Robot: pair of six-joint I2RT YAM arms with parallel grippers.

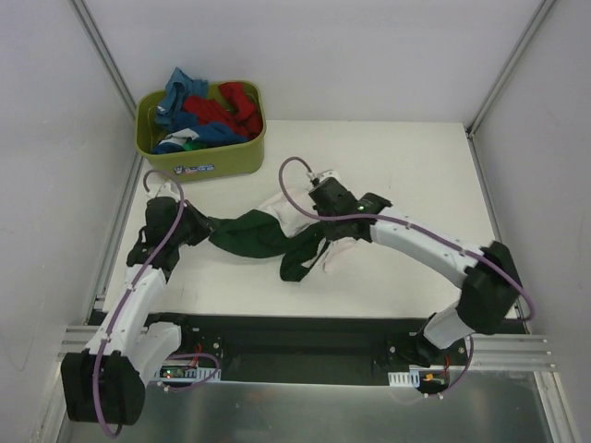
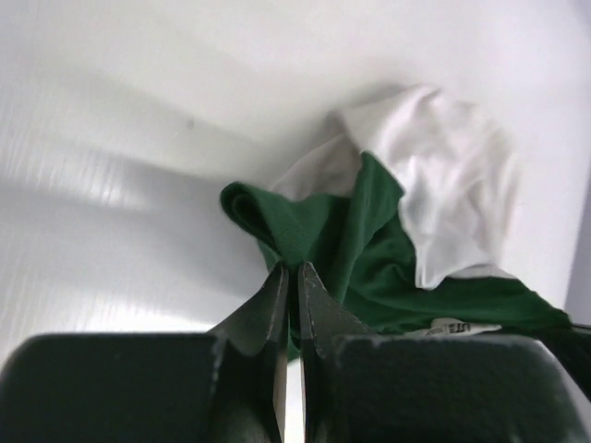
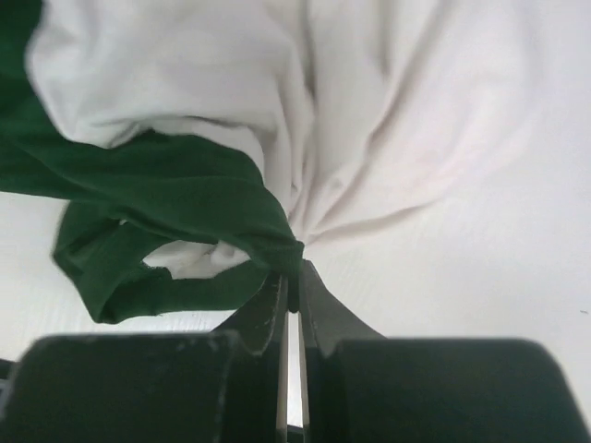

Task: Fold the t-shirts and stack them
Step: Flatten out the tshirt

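Note:
I should spread the cream body (image 1: 288, 212) out flat toward the olive-green tub (image 1: 205, 164) before I fold, because the body lies bunched up next to the green cloth in my left gripper.
A cream t-shirt with dark green sleeves (image 1: 263, 235) lies bunched and stretched across the middle of the white table (image 1: 406, 166), between my two grippers. My left gripper (image 1: 205, 227) is at the shirt's left end; in the left wrist view its jaws (image 2: 289, 269) are shut on a fold of the green cloth (image 2: 369, 249). My right gripper (image 1: 319, 199) is at the shirt's right end. In the right wrist view it (image 3: 293, 269) is shut on a green hem where the cream body (image 3: 369, 120) gathers. No print shows.
An olive-green tub (image 1: 231, 157) stands at the table's back left, holding several crumpled blue, red and green t-shirts (image 1: 212, 111). White walls with metal corner posts (image 1: 103, 55) close in the table at the left, back and right.

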